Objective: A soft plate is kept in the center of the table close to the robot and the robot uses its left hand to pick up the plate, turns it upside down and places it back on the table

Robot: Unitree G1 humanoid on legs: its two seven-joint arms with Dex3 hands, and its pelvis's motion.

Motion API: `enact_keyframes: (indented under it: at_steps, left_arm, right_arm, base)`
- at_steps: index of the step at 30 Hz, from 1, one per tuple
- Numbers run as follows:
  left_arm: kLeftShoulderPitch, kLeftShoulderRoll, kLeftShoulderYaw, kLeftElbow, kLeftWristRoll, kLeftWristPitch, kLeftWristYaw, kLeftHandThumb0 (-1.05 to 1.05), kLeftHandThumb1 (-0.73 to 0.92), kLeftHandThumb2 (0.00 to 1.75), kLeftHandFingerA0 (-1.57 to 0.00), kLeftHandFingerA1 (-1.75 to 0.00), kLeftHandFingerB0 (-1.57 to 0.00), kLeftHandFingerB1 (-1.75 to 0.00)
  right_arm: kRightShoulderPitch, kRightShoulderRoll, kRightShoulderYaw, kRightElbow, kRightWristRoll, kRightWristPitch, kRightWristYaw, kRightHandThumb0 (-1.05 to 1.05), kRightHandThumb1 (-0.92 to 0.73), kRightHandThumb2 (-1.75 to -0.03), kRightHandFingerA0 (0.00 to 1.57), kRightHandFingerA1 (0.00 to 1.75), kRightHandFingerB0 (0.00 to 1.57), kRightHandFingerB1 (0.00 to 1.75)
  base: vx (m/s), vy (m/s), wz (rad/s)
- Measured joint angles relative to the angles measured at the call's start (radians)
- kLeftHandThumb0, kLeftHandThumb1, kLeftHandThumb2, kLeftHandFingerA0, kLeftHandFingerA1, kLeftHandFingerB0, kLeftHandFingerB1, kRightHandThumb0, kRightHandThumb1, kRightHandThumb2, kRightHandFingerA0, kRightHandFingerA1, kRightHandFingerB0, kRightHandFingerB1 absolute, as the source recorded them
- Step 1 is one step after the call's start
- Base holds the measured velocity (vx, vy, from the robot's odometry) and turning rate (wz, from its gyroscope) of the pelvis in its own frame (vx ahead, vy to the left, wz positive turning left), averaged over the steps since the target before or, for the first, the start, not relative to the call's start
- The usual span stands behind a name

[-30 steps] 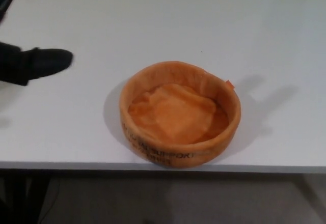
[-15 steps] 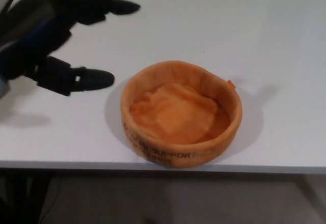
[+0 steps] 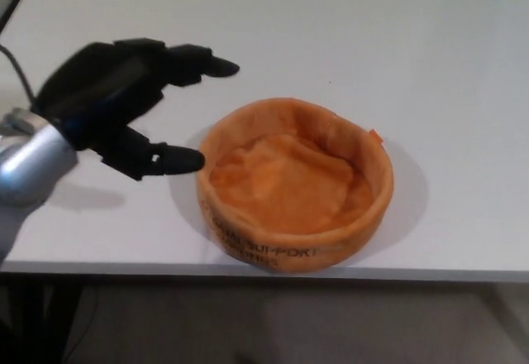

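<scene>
My gripper will dent the soft orange plate (image 3: 293, 184) only where it grips, and the plate will stay round when I flip it, because the raised walls (image 3: 332, 135) stand up by themselves.
The soft orange plate (image 3: 294, 184) sits right side up near the table's front edge, a round fabric bowl with raised walls, dark lettering on its front and a small orange tag on its right side. My left hand (image 3: 124, 103) is just left of it, open, with its fingers (image 3: 198, 62) stretched toward the plate's far-left rim and its thumb (image 3: 165, 160) almost at the near-left wall. Whether the thumb touches the plate I cannot tell. Nothing is in the hand. My right hand does not show.
The white table (image 3: 347, 33) stretches far back and to the right of the plate. Its front edge (image 3: 124, 273) runs just below the plate, with dark floor beneath. A grey forearm (image 3: 25, 165) enters from the left edge.
My left hand has moved in from the left edge toward the plate, from mostly out of frame to right beside its left wall. The plate has stayed in place.
</scene>
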Motion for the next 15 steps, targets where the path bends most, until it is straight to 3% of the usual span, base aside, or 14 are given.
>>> enact_keyframes:
  at_steps: [2, 3, 4, 5, 6, 7, 8, 10, 14, 15]
  left_arm:
    - [-0.003, -0.023, -0.02, 0.007, 0.018, 0.0, 0.008, -1.02, 0.51, 0.97, -0.33, -0.46, -0.27, -0.38]
    - [-0.004, -0.032, -0.03, 0.011, 0.026, 0.0, 0.012, -1.02, 0.67, 0.62, -0.42, -0.38, -0.37, -0.33]
    - [-0.004, -0.048, -0.046, 0.016, 0.037, 0.0, 0.016, -1.02, 0.67, 0.62, -0.42, -0.38, -0.37, -0.33]
    - [-0.004, -0.059, -0.056, 0.02, 0.045, 0.0, 0.018, -0.99, 0.52, 0.96, -0.36, -0.46, -0.33, -0.41]
    - [-0.004, -0.073, -0.073, 0.025, 0.058, 0.001, 0.023, -1.04, 0.57, 0.72, -0.4, -0.4, -0.35, -0.35]
    - [-0.004, -0.082, -0.083, 0.027, 0.067, 0.001, 0.026, -1.04, 0.57, 0.72, -0.4, -0.4, -0.35, -0.35]
    - [-0.004, -0.098, -0.099, 0.029, 0.081, 0.001, 0.028, -1.01, 0.68, 0.62, -0.42, -0.37, -0.36, -0.32]
    - [-0.004, -0.113, -0.12, 0.032, 0.1, 0.002, 0.031, -0.97, 0.52, 0.95, -0.36, -0.45, -0.33, -0.42]
    - [-0.009, -0.143, -0.156, 0.056, 0.141, 0.003, 0.04, -0.98, 0.53, 0.96, -0.38, -0.46, -0.33, -0.42]
    - [-0.01, -0.146, -0.163, 0.064, 0.151, 0.003, 0.044, -0.99, 0.68, 0.64, -0.42, -0.38, -0.35, -0.31]
  right_arm:
    - [0.003, 0.001, 0.0, -0.001, 0.0, -0.002, 0.0, -0.6, -0.7, -1.02, 0.45, 0.6, 0.26, 0.48]
    - [0.006, 0.003, 0.0, -0.003, 0.001, -0.003, 0.0, -0.58, -0.87, -0.66, 0.51, 0.49, 0.34, 0.31]
    - [0.009, 0.004, 0.001, -0.006, 0.001, -0.003, 0.0, -0.58, -0.87, -0.66, 0.51, 0.49, 0.34, 0.31]
    - [0.011, 0.004, 0.001, -0.008, 0.001, -0.003, 0.0, -0.58, -0.87, -0.67, 0.51, 0.49, 0.34, 0.31]
    - [0.012, 0.004, 0.001, -0.009, 0.001, -0.003, 0.0, -0.58, -0.88, -0.67, 0.51, 0.49, 0.34, 0.31]
    - [0.012, 0.004, 0.001, -0.009, 0.001, -0.003, 0.0, -0.58, -0.88, -0.67, 0.51, 0.49, 0.34, 0.31]
    - [0.011, 0.004, 0.001, -0.01, 0.001, -0.003, -0.001, -0.59, -0.72, -1.03, 0.45, 0.6, 0.27, 0.48]
    - [0.011, 0.003, 0.0, -0.013, 0.002, -0.003, 0.0, -0.6, -0.72, -1.02, 0.45, 0.59, 0.26, 0.47]
    - [0.009, 0.003, 0.0, -0.018, 0.001, -0.003, -0.002, -0.59, -0.71, -1.02, 0.45, 0.59, 0.26, 0.48]
    - [0.007, 0.003, 0.001, -0.021, 0.001, -0.002, -0.002, -0.57, -0.87, -0.66, 0.52, 0.48, 0.34, 0.31]
  base:
    - [0.0, 0.0, 0.0]
    - [0.0, 0.0, 0.0]
    - [0.0, 0.0, 0.0]
    - [0.0, 0.0, 0.0]
    - [0.0, 0.0, 0.0]
    - [0.0, 0.0, 0.0]
    - [0.0, 0.0, 0.0]
    - [0.0, 0.0, 0.0]
    - [0.0, 0.0, 0.0]
    - [0.0, 0.0, 0.0]
